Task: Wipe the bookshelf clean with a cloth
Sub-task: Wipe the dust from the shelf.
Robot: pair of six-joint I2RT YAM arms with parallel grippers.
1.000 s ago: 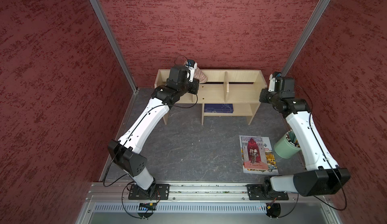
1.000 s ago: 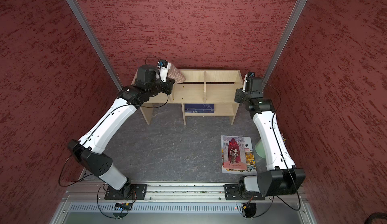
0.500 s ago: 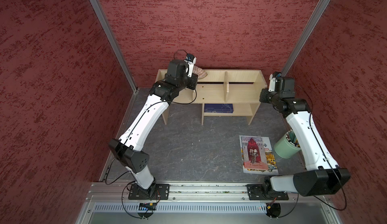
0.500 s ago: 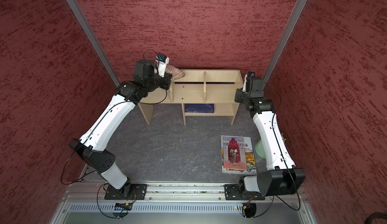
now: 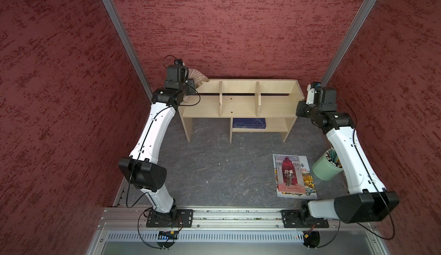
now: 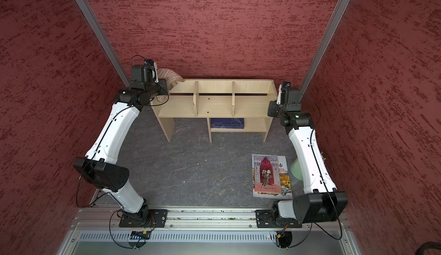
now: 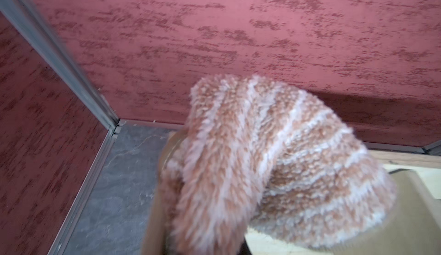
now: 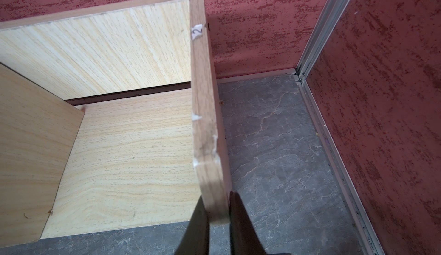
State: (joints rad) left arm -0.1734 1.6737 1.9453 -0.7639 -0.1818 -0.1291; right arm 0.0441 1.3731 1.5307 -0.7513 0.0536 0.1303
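The robot should pass the cloth (image 5: 197, 77) in its left gripper to its right gripper, because the bookshelf's end section (image 5: 278, 98) beside the right gripper is far from the cloth.
The light-wood bookshelf (image 5: 238, 103) (image 6: 214, 106) stands against the back wall. The fluffy tan striped cloth (image 5: 197, 77) (image 6: 170, 76) is bunched over its back left corner. My left gripper (image 5: 191, 85) is shut on the cloth. In the left wrist view the cloth (image 7: 274, 158) fills the middle and hides the fingers. My right gripper (image 8: 218, 218) (image 5: 301, 103) is shut on the front edge of the bookshelf's right side panel (image 8: 202, 98), one dark finger on each face.
A blue book (image 5: 249, 123) lies on the small lower shelf. A red-covered picture book (image 5: 292, 175) lies on the grey floor at the front right, beside a green cup of pens (image 5: 328, 165). Red walls stand close behind and beside the shelf.
My left arm has carried the cloth leftward and toward the back, to the shelf's left end. The right arm has held still on the side panel.
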